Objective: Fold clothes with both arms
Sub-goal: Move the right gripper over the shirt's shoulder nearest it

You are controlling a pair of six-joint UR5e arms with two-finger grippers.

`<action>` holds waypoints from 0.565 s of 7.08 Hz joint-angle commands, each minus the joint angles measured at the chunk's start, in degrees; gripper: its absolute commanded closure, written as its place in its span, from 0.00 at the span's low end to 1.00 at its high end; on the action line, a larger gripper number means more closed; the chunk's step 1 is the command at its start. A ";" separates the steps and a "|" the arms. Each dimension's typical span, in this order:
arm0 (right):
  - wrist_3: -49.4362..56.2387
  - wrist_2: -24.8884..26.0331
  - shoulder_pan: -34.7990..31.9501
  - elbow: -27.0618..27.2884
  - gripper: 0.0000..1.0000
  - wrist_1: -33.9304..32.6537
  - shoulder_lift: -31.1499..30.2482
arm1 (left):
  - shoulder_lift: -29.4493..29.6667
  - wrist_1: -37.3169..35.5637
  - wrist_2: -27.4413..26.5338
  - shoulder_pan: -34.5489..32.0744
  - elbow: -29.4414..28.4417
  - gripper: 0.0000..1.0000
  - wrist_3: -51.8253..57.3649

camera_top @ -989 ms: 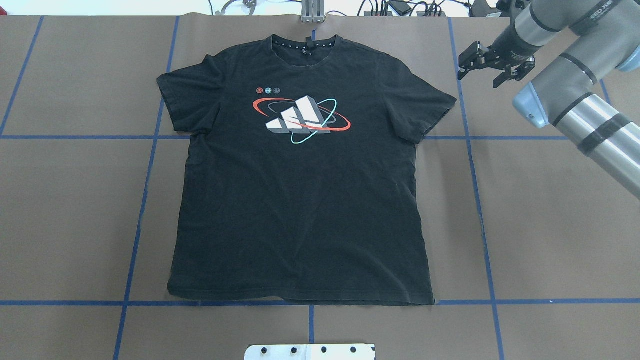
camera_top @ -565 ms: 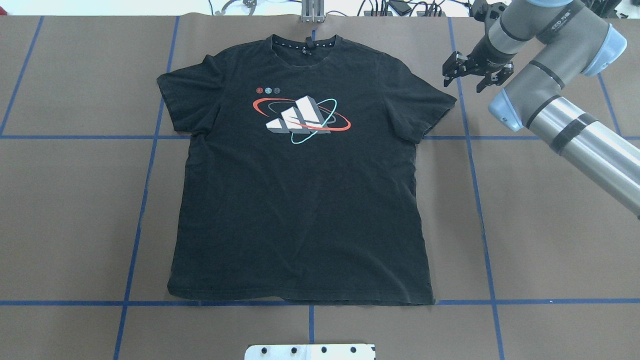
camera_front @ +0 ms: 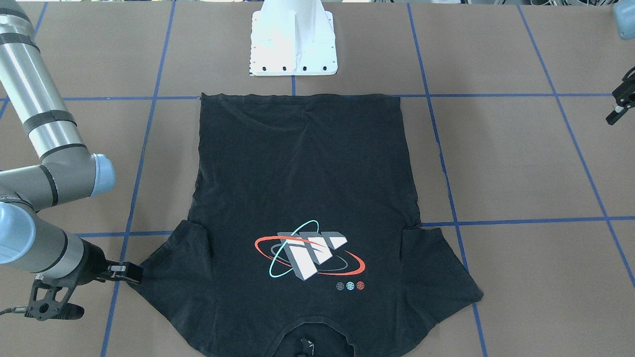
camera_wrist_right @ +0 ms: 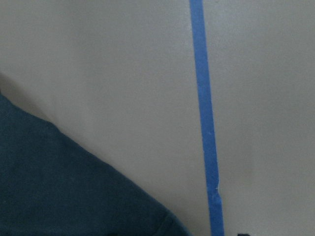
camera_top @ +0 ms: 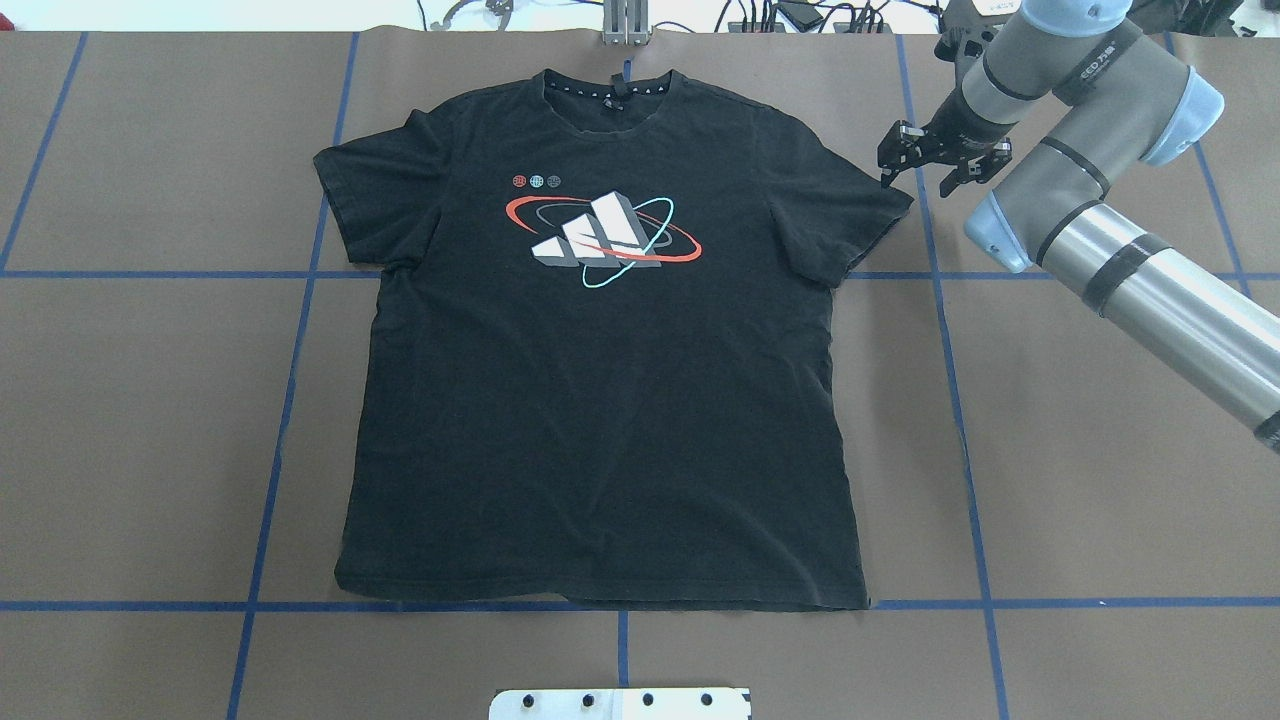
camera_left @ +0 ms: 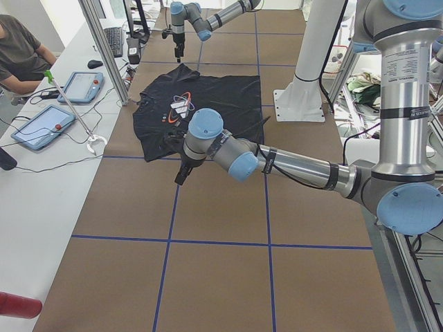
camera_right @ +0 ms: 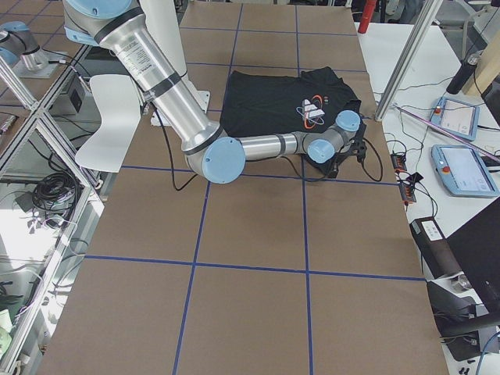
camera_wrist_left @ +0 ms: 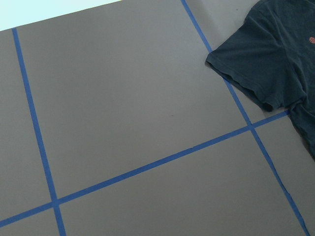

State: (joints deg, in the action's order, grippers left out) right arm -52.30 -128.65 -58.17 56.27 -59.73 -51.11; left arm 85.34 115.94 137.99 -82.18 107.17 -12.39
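I expect the short sleeve (camera_front: 180, 272) to lie flat and end before the graphic when I fold it inward, because wide plain cloth (camera_front: 236, 267) separates the two.
The black T-shirt (camera_top: 600, 400) lies flat and face up on the brown paper, collar at the far edge, with its red, cyan and white graphic (camera_top: 600, 240) showing. My right gripper (camera_top: 914, 184) is open and sits low at the outer edge of the shirt's right-hand sleeve (camera_top: 850, 215), holding nothing. It also shows in the front-facing view (camera_front: 130, 272) at that sleeve's tip. The right wrist view shows shirt fabric (camera_wrist_right: 59, 191) at lower left. My left gripper (camera_front: 620, 105) is off the shirt's other side, cut by the view's edge, so I cannot tell its state. The left wrist view shows the other sleeve (camera_wrist_left: 256, 59).
The white pedestal base (camera_front: 292, 44) stands just beyond the shirt's hem. Blue tape lines (camera_top: 940, 300) grid the brown table cover. Cables and a metal post (camera_top: 625, 25) line the far edge. An operator (camera_left: 21, 52) and tablets (camera_left: 41, 124) are beside the table.
My right gripper has moved left and slightly lower, from beside the shirt to the edge of its sleeve. The shirt has not moved.
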 commanded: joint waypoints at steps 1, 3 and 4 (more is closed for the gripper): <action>0.00 0.15 0.51 -0.20 0.17 0.06 -0.04 | 0.00 -0.01 0.00 0.00 -0.12 0.00 0.00; 0.00 0.15 1.13 -0.20 0.23 0.06 -0.21 | -0.09 -0.01 0.00 0.00 -0.12 0.00 0.00; 0.00 0.15 1.21 -0.29 0.23 0.06 -0.39 | -0.09 -0.01 0.00 0.00 -0.12 0.00 0.00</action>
State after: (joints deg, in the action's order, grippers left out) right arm -52.30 -128.50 -57.14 56.05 -59.68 -51.33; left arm 85.28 115.93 137.99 -82.18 107.06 -12.39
